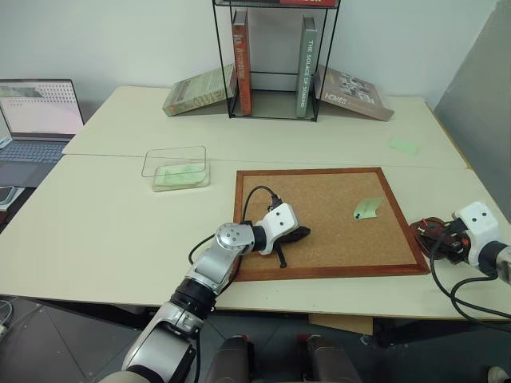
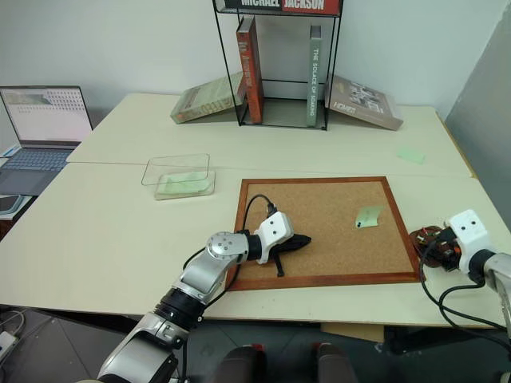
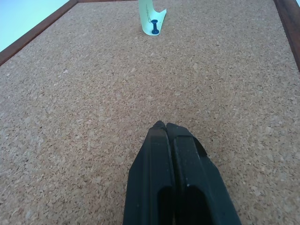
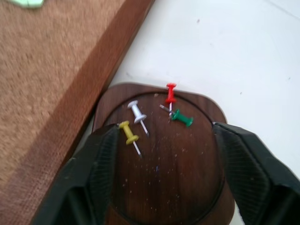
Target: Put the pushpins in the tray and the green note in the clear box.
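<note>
The green note (image 1: 367, 208) will come off in one piece and stay curved when I lift it, because the curled edge (image 1: 378, 200) sticks up off the cork.
The green note (image 1: 367, 208) lies curled on the corkboard, held by a dark blue pushpin (image 3: 154, 32). My left gripper (image 1: 303, 234) rests shut on the cork to the left of the note, with nothing between its fingers (image 3: 161, 140). The tray (image 4: 164, 178), a small dark red-brown dish, sits on the table just off the board's right edge. Several pushpins lie in it, among them a white one (image 4: 136, 111), a yellow one (image 4: 127, 132) and a red one (image 4: 170, 93). My right gripper (image 4: 166, 129) hangs open over the tray. The clear box (image 1: 177, 167) stands left of the board.
The wood-framed corkboard (image 1: 335, 274) fills the table's middle front. Pale green slips (image 1: 180, 177) lie inside the clear box, and another slip (image 1: 403, 145) lies at the back right. A black wire book rack (image 1: 271, 60) stands at the back, a laptop (image 1: 36, 116) at the far left.
</note>
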### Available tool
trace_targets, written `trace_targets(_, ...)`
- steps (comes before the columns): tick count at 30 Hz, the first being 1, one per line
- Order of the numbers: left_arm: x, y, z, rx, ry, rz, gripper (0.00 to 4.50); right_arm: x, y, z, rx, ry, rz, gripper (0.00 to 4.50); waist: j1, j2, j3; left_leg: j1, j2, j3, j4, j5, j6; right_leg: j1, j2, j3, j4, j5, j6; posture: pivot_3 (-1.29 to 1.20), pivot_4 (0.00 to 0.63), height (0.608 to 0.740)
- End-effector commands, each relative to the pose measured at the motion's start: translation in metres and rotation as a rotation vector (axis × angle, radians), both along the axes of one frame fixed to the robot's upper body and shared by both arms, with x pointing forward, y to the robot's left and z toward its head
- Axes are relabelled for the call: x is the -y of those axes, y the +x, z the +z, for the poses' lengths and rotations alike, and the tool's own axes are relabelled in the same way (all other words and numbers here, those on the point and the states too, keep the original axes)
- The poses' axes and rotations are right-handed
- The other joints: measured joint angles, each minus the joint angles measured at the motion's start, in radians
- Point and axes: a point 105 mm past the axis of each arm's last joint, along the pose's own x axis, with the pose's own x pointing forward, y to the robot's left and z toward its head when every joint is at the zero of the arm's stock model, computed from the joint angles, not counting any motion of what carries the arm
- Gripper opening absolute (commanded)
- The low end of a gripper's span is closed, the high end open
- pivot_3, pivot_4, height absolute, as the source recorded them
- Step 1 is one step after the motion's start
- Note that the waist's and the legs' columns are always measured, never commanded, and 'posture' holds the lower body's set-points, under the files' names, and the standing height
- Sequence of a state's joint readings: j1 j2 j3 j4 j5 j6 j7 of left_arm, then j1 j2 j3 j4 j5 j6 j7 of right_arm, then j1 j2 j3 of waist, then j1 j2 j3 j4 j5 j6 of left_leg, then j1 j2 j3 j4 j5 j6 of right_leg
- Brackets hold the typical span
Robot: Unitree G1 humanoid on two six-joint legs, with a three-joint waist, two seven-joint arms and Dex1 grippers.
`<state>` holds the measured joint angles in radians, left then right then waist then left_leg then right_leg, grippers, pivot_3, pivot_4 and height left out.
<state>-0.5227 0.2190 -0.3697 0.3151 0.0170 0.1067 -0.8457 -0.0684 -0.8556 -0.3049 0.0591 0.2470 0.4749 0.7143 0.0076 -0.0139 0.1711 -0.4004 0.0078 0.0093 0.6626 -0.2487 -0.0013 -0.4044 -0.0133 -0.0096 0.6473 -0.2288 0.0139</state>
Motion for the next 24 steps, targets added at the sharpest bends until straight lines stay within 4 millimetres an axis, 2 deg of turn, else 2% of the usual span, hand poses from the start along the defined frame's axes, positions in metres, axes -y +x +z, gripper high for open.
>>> trace_targets(1, 0.000, -0.006, -0.016, -0.045, 0.050, -0.011, 0.00, -0.031, -0.002, 0.034, 0.096, 0.114, 0.153, 3.78, 0.000, 0.000, 0.000, 0.000, 0.000, 0.000, 0.000, 0.000, 0.000, 0.000, 0.000, 0.000, 0.000, 0.000, 0.000, 0.00, 0.150, 0.740)
trace_targets(5, 0.000, -0.005, -0.016, -0.044, 0.051, -0.012, 0.00, -0.066, -0.005, 0.029, 0.066, 0.175, 0.274, 3.78, -0.002, 0.000, 0.000, 0.000, 0.001, -0.001, 0.000, 0.000, 0.000, 0.000, 0.001, 0.000, 0.000, 0.000, 0.000, 0.00, 0.150, 0.740)
trace_targets(10, -0.001, -0.004, -0.015, -0.040, 0.058, -0.016, 0.00, -0.106, 0.002, 0.011, 0.043, 0.217, 0.363, 3.78, -0.003, 0.000, 0.000, 0.000, 0.001, -0.001, 0.000, 0.000, 0.000, 0.000, 0.001, 0.000, 0.000, 0.000, 0.000, 0.00, 0.150, 0.740)
trace_targets(16, -0.002, -0.005, -0.015, -0.039, 0.058, -0.011, 0.00, -0.126, 0.022, -0.005, 0.051, 0.232, 0.359, 3.78, -0.003, 0.000, 0.000, 0.000, 0.001, 0.000, 0.000, 0.000, 0.000, 0.000, 0.001, 0.000, 0.000, 0.000, 0.000, 0.00, 0.150, 0.740)
trace_targets(24, -0.003, -0.005, -0.015, -0.035, 0.061, -0.008, 0.00, -0.128, 0.044, -0.009, 0.077, 0.230, 0.349, 3.78, -0.003, 0.000, 0.000, 0.000, 0.001, 0.000, 0.000, 0.000, 0.000, -0.001, 0.001, 0.000, 0.000, 0.000, 0.000, 0.00, 0.150, 0.740)
